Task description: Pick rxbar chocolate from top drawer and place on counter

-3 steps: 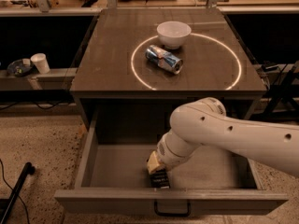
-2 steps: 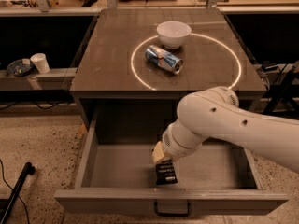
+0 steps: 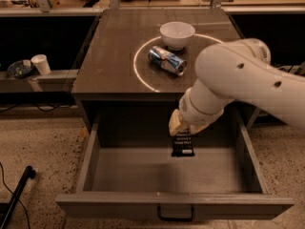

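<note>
My gripper should keep lifting the rxbar chocolate (image 3: 183, 146), which hangs free of the drawer's sides, up past the counter's front edge (image 3: 169, 96) and then let it go beside the can.
The top drawer (image 3: 119, 173) stands pulled open below the counter (image 3: 109, 66), with a dark handle (image 3: 175, 216) on its front. My gripper (image 3: 183, 130) hangs over the drawer's middle, under my white arm (image 3: 238, 80). It is shut on the top end of the rxbar chocolate (image 3: 182, 144), a flat black bar with pale lettering. The bar hangs upright, lifted off the drawer floor. Most of the gripper is hidden behind the arm's wrist.
On the counter, inside the white circle line, stand a white bowl (image 3: 177, 34) and a crushed blue-silver can (image 3: 167, 60). A shelf at left holds a white cup (image 3: 41, 64) and a dark dish (image 3: 19, 69). A black pole (image 3: 16, 194) leans at bottom left.
My arm has risen and swung up to the right. The bar, held in the gripper, has come up off the drawer floor with it.
</note>
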You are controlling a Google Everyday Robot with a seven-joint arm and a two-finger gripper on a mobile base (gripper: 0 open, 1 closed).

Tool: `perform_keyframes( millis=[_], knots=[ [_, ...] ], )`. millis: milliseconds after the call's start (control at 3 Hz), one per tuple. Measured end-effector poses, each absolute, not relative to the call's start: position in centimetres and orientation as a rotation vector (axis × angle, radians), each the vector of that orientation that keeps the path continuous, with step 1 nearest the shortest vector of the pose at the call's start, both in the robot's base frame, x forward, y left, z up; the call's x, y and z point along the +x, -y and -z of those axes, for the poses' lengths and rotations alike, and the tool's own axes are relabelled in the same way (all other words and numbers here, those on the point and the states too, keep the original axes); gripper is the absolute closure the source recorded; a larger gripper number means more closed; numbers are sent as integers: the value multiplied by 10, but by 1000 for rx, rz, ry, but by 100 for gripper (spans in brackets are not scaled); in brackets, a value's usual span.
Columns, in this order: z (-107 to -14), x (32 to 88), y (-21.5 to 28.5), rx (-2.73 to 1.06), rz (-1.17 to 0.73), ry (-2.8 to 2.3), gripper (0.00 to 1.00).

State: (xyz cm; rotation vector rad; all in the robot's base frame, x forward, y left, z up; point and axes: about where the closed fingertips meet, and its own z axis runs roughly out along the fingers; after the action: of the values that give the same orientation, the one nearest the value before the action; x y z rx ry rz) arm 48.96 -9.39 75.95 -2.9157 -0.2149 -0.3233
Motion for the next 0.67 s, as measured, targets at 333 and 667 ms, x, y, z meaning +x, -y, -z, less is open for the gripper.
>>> perform_keyframes(
  millis=[333,667],
  knots=[
    [-799,512,109,-2930,371,167,100],
    [-825,527,119,-2938,402,134,100]
  ],
)
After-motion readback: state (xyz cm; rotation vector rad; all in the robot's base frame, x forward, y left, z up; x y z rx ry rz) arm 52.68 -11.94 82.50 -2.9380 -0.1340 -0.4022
